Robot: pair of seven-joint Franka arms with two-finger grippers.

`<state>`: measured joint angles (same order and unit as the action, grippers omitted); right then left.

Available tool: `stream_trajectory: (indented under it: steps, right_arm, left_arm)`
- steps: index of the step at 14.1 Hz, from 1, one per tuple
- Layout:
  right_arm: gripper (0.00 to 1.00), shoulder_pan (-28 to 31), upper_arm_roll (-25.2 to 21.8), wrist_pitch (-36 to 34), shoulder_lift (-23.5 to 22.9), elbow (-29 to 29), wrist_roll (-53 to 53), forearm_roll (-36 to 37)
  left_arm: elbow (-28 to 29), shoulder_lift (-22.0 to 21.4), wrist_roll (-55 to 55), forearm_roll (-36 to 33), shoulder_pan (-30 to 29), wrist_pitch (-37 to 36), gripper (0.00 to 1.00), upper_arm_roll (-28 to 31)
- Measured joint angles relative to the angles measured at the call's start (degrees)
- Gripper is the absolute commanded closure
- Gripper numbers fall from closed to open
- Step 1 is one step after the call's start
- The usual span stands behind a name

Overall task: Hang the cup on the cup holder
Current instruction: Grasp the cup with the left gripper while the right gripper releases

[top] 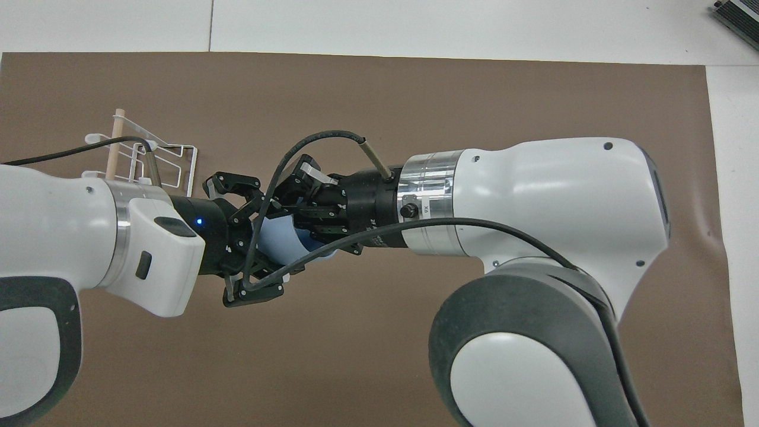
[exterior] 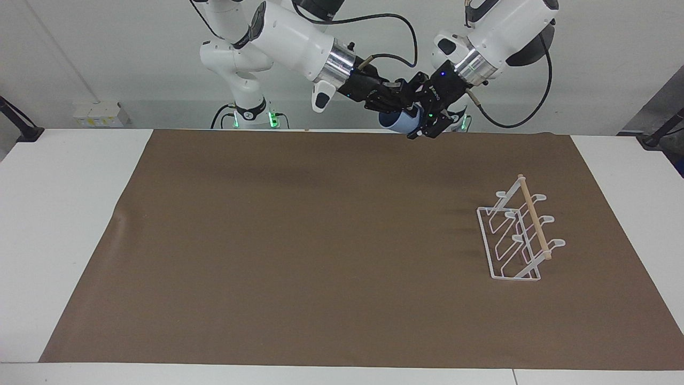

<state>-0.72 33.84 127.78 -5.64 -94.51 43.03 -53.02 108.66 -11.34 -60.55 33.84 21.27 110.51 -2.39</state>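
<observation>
The cup [exterior: 398, 122] holder [exterior: 518, 232] is far away from my right gripper, so my right gripper should let my left gripper take the cup for hanging and then move back out of the way.
The light blue cup [exterior: 399, 123] hangs in the air on its side over the mat's edge nearest the robots, and it also shows in the overhead view [top: 276, 238]. My right gripper [exterior: 391, 105] [top: 298, 228] is shut on it. My left gripper [exterior: 420, 113] [top: 264, 240] is still open, with one finger on each side of the cup's other end. The white wire cup holder [exterior: 515, 235] with its wooden rod stands empty on the mat toward the left arm's end of the table. In the overhead view the cup holder [top: 148, 159] is partly covered by my left arm.
A brown mat [exterior: 320, 240] covers most of the white table [exterior: 64, 214]. Black cables loop from both wrists around the grippers. A dark device [top: 738, 12] lies at the table's corner farthest from the robots, toward the right arm's end.
</observation>
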Motion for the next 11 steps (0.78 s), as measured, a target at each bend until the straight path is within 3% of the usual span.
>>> stream_trajectory:
  steps: [3,4,7,11]
  right_arm:
    - [1.0,0.01,0.0,-0.01,0.0,0.0,0.03,0.0]
    - [0.93,0.0,0.0,-0.01,0.0,-0.01,0.03,0.0]
    - [0.36,-0.16,0.01,0.06,-0.04,-0.08,0.03,0.0]
    - [0.12,-0.14,-0.13,0.79,-0.44,-0.14,0.03,0.01]
  left_arm:
    - [-0.02,0.02,0.0,0.0,0.0,0.0,1.0,-0.01]
    - [-0.03,0.02,0.0,0.0,0.0,-0.06,1.0,0.0]
    - [-0.09,0.01,0.12,0.03,0.0,-1.02,1.0,0.02]
    - [-0.17,-0.01,0.73,0.1,0.11,-2.29,1.0,-0.79]
